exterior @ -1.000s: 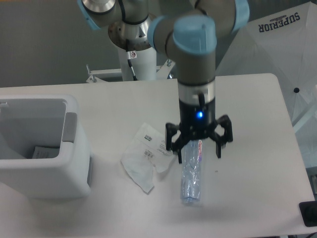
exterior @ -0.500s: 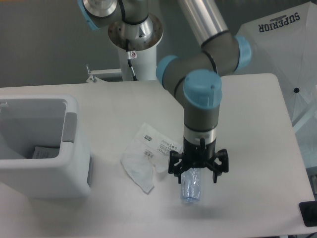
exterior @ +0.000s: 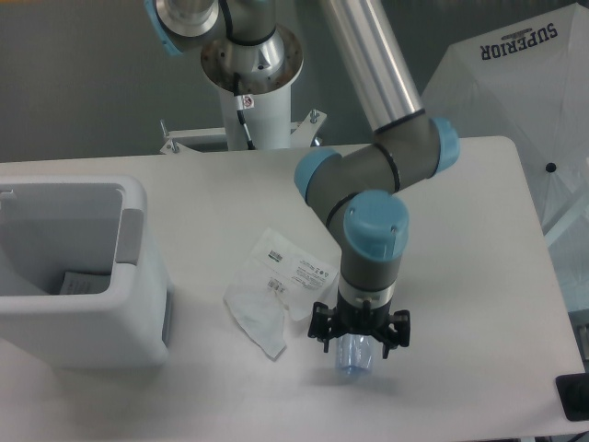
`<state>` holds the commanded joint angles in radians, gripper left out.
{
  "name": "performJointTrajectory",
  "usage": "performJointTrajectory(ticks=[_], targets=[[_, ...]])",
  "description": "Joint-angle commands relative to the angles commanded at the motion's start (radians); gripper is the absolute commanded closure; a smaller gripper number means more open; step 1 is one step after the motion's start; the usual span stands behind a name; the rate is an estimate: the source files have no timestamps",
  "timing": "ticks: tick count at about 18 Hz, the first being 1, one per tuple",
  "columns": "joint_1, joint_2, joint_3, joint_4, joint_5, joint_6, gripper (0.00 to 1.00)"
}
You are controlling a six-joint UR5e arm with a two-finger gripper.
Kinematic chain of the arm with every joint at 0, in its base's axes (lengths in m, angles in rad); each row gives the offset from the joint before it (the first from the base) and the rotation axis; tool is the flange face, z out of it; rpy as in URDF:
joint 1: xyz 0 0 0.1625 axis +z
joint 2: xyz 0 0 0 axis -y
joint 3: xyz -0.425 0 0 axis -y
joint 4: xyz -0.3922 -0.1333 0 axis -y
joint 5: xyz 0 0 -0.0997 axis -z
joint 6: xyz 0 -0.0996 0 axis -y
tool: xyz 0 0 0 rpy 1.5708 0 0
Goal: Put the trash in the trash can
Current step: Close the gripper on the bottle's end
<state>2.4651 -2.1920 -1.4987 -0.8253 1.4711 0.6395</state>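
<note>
My gripper will leave the bag lying flat when I lift the bottle, as white table shows between the plastic bottle and the wrinkly bag.
The clear plastic bottle lies on the white table, and only its lower end shows beneath my gripper. The gripper is low over the bottle, open, with one black finger on each side of it. The wrinkly clear plastic bag with a white printed label lies flat just left of the gripper. The white trash can with a grey side panel stands at the table's left edge, well away from the gripper.
A piece of paper lies inside the can. The arm's base column rises at the back centre. A white canopy printed SUPERIOR stands off the table's right side. A black object sits at the front right corner.
The gripper has come down and toward the front along the bottle, covering most of it. The bottle and bag have stayed in place.
</note>
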Motion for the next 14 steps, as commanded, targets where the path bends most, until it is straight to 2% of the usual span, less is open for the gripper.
performJointTrajectory(ticks=[2, 14], targets=[[0.0, -0.02, 0.011, 0.0, 0.002, 0.025, 0.0], [0.0, -0.055, 0.02, 0.002, 0.066, 0.026, 0.0]])
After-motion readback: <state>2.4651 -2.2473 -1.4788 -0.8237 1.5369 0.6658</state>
